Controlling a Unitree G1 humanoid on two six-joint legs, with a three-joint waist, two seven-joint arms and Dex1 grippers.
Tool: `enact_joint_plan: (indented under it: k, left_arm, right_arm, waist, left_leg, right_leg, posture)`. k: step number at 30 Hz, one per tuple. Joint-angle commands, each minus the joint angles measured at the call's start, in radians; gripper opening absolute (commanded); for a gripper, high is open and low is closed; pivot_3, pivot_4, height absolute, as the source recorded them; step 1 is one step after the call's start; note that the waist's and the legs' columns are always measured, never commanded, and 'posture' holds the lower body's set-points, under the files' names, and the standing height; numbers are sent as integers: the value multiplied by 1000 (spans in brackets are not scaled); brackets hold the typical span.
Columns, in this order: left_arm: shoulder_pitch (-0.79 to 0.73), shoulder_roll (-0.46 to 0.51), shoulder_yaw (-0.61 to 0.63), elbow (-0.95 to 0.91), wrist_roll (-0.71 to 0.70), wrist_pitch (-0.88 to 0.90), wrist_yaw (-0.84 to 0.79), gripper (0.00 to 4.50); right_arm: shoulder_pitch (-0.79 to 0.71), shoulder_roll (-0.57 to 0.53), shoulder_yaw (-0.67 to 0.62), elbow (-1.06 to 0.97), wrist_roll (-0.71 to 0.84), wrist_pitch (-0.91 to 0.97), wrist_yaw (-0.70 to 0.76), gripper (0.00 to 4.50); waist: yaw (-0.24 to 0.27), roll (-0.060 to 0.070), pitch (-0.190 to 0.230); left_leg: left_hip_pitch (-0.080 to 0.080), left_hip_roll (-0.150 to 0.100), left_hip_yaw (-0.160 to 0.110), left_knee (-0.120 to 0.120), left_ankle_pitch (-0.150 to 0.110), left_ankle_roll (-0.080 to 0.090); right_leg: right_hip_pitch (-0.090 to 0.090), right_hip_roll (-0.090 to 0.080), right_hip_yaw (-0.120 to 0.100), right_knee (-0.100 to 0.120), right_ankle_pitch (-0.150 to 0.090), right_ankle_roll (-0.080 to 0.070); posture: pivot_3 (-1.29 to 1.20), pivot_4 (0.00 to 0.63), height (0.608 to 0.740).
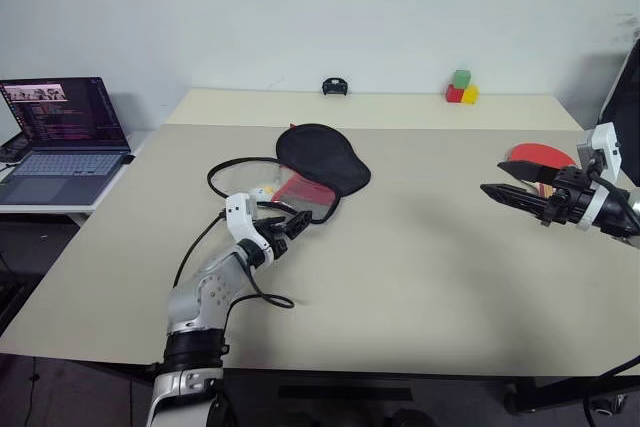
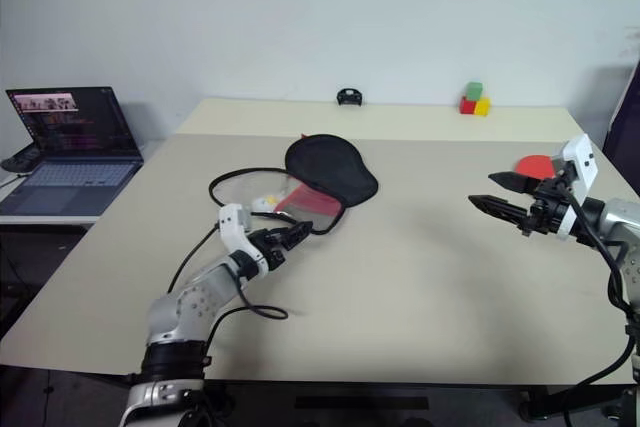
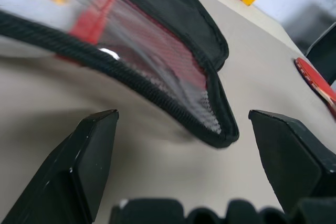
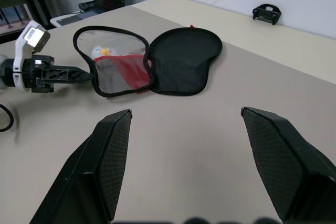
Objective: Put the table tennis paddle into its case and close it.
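Observation:
The black half (image 1: 322, 157) gets wider from a narrow end. The table tennis paddle (image 1: 543, 155) will fit inside the black half's rim, handle and all, when I lower the paddle.
The case (image 1: 322, 157) lies unzipped and spread flat in the middle of the table. Its black half is farther back, and its red and mesh half (image 4: 118, 72) is nearer, with a small white-yellow ball (image 4: 102, 52) inside it. My left gripper (image 1: 297, 222) is open and low over the table, with its fingers (image 3: 79, 166) either side of the case's narrow end (image 3: 220, 124), not touching it. The table tennis paddle (image 1: 540, 157) lies red face up at the right side. My right gripper (image 1: 493, 177) hovers open and empty in front of it, pointing toward the case.
An open laptop (image 1: 65, 137) sits on a low stand to the left. On the far table are red, green and yellow blocks (image 1: 461, 87) and a small black object (image 1: 335, 86). A black cable (image 1: 270, 297) loops beside my left arm.

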Motion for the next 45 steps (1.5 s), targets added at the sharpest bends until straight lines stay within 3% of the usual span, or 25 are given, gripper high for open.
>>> enact_joint_plan:
  k: [1, 8, 11, 21, 31, 39, 45]
  left_arm:
    - [-67, -17, 19, 78, 4, -52, 6, 4358]
    - [-178, -52, 49, 260, 14, -113, 36, 4358]
    - [-212, -72, 40, 307, 23, -134, 42, 3791]
    - [-211, -48, -8, 284, 32, -68, -42, 123]
    - [-167, 47, -89, 118, -33, 158, -245, 30]
    - [-114, 54, -142, -1, -88, 294, -332, 30]
    - [-78, 100, -267, -112, -106, 356, -468, 30]
  right_arm:
    - [3, -13, -36, -43, 19, -7, -9, 3640]
    - [12, -15, -38, -50, 26, -9, -23, 3640]
    - [9, -17, -38, -49, 23, -11, -30, 3676]
    - [-3, -43, -47, -45, 22, -12, -28, 3676]
    - [39, -125, -48, -80, 36, 7, 40, 3676]
    - [99, -155, -75, -139, 62, 40, 62, 3676]
    - [154, -173, -104, -190, 82, 70, 66, 3676]
  waist:
    - [2, 0, 0]
    - [3, -1, 0]
    - [4, -1, 0]
    - [2, -1, 1]
    - [3, -1, 1]
    - [3, -2, 1]
    - [3, -1, 1]
  left_leg:
    - [0, 0, 0, 0, 0, 0]
    - [0, 0, 0, 1, 0, 0]
    - [0, 0, 0, 1, 0, 0]
    - [-1, 0, 0, 0, 2, -3]
    - [-2, 0, 0, 0, 2, -3]
    - [-2, 0, -1, 0, 0, -1]
    - [-2, 0, -1, 0, 1, -1]
  right_leg:
    - [0, 0, 0, 0, 0, 0]
    - [0, 0, 0, 0, 0, 0]
    - [0, 0, 0, 0, 0, 0]
    - [-1, 0, 0, 0, 0, 0]
    - [-1, 0, 0, -1, 0, 0]
    - [-1, 0, 0, 0, 0, 0]
    - [-1, 0, 0, -1, 0, 0]
  posture:
    - [0, 150, 740]
    - [0, 150, 740]
    - [0, 150, 740]
    - [0, 150, 740]
    - [0, 150, 740]
    - [0, 150, 740]
    - [0, 150, 740]
